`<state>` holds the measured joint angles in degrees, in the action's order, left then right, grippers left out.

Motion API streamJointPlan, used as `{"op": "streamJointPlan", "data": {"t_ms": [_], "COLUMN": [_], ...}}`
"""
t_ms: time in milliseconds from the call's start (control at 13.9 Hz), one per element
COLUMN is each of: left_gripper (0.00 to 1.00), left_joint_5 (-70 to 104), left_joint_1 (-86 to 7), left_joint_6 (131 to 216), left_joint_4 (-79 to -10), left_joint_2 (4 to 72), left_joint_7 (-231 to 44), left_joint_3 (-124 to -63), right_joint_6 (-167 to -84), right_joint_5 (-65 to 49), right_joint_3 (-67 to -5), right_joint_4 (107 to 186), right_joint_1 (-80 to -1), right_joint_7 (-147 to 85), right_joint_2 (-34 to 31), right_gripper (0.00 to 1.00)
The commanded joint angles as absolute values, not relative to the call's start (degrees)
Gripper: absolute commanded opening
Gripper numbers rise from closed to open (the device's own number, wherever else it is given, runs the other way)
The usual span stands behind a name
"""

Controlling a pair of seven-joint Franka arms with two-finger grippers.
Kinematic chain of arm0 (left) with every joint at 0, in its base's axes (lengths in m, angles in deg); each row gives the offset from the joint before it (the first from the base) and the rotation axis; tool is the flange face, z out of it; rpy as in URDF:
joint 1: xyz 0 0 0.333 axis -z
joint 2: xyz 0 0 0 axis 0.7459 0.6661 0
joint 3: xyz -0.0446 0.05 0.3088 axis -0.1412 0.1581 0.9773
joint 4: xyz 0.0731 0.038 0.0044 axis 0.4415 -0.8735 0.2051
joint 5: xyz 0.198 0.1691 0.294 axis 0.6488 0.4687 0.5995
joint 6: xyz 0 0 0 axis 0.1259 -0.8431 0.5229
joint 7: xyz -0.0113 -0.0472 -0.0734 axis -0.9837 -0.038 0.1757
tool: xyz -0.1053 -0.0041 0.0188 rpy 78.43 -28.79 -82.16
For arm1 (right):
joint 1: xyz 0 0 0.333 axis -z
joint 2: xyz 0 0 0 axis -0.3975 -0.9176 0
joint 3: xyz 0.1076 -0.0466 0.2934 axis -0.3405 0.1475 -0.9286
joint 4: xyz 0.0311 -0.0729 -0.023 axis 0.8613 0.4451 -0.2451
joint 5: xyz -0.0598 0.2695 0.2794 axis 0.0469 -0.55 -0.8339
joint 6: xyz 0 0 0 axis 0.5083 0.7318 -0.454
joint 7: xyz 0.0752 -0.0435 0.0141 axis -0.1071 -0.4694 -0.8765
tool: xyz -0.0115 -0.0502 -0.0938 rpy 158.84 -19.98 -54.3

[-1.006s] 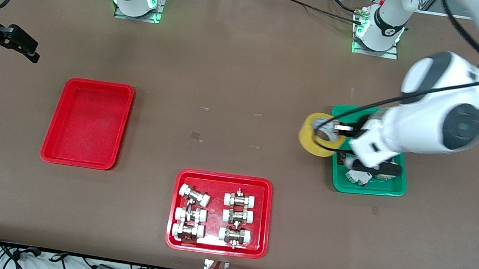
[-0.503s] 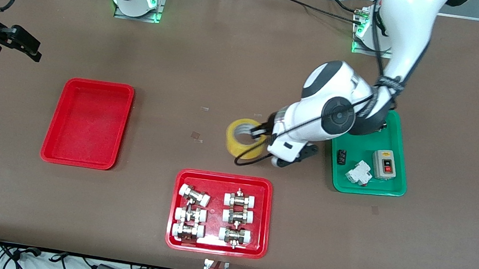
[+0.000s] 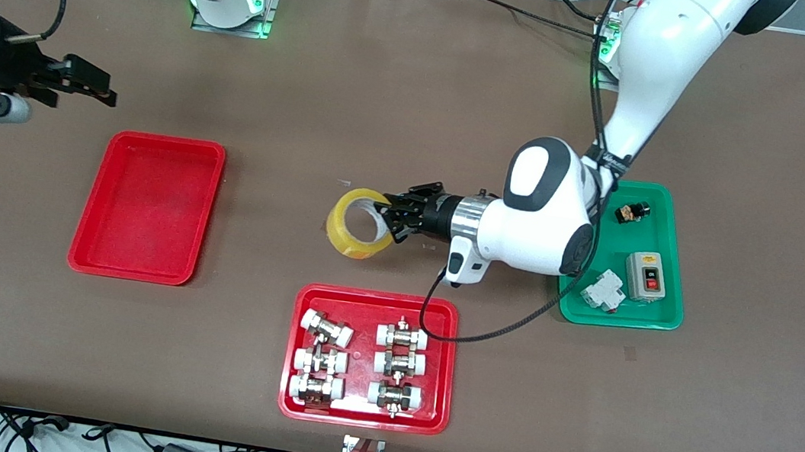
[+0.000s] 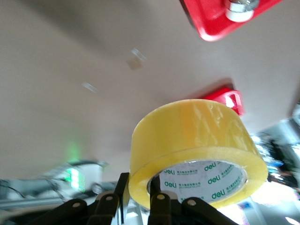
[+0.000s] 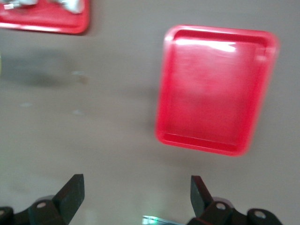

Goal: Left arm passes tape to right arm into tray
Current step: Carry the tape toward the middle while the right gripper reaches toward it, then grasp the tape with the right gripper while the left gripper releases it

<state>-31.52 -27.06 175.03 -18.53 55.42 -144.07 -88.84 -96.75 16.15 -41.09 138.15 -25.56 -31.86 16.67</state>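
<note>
My gripper will lower the tape into the tray, where it will settle flat on its side rather than roll, since the tape's open core [image 3: 363, 224] points up.
The tape [image 3: 344, 239], a yellow roll with a white core, hangs over the middle of the table. My left gripper [image 3: 388, 218] is shut on it. In the left wrist view the tape [image 4: 197, 136] takes up the lower right part of the frame, and the left gripper [image 4: 140, 194] pinches the roll's wall with one finger outside and one inside the core. The plain red tray [image 3: 147, 206] lies empty toward the right arm's end. My right gripper [image 3: 107, 91] hovers open above the table beside the tray, at its edge farther from the front camera. In the right wrist view the right gripper [image 5: 136, 192] holds nothing and the tray [image 5: 215, 89] lies ahead.
A red tray [image 3: 289, 396] with several pipe fittings sits nearer the front camera than the tape. A green tray [image 3: 561, 307] with small electrical parts lies toward the left arm's end, partly under the left arm. A black cable loops from the left wrist over the fittings tray.
My left arm has swung the tape from the green tray's edge to the table's middle. My right gripper has shifted slightly toward the middle.
</note>
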Motion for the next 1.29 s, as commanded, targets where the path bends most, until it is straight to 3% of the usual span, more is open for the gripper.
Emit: {"op": "streamJointPlan", "data": {"t_ms": [0, 216, 575, 790, 934, 1006, 1222], "left_gripper": [0.0, 0.0, 0.01, 0.01, 0.08, 0.0, 0.0], "left_joint_5": [-39.17, -43.13, -54.36, -59.49, -59.58, -59.49, -59.4], "left_joint_1": [-24.17, -23.28, -21.7, -20.64, -20.55, -20.55, -20.55], "left_joint_6": [181.8, 184.46, 184.47, 184.38, 184.46, 184.46, 184.46], "left_joint_4": [-15.91, -14.95, -11.43, -12.22, -12.22, -12.22, -12.22], "left_joint_2": [57.76, 59.6, 62.86, 63.39, 63.39, 63.56, 63.74], "left_joint_7": [-141.53, -140.29, -130.93, -124.91, -125.26, -124.57, -124.56], "left_joint_3": [-89.0, -89.09, -89.09, -89.0, -88.91, -88.91, -88.91], "right_joint_6": [-95.35, -96.48, -107.89, -115.27, -118.62, -120.55, -123.81], "right_joint_5": [5.21, -8.69, -19.16, -22.43, -22.79, -22.79, -22.7], "right_joint_3": [-40.99, -41.08, -41.52, -41.52, -41.52, -41.52, -41.52], "right_joint_4": [137.55, 137.46, 137.46, 137.46, 137.46, 137.46, 137.46], "right_joint_1": [-24.65, -24.91, -27.89, -31.49, -33.52, -34.31, -36.25], "right_joint_7": [-36.84, -37.72, -44.13, -44.41, -44.32, -44.41, -44.41], "right_joint_2": [12.83, 7.56, 0.61, -1.42, -2.21, -3.17, -4.32], "right_gripper": [1.0, 1.0, 1.0, 1.0, 1.0, 1.0, 1.0]}}
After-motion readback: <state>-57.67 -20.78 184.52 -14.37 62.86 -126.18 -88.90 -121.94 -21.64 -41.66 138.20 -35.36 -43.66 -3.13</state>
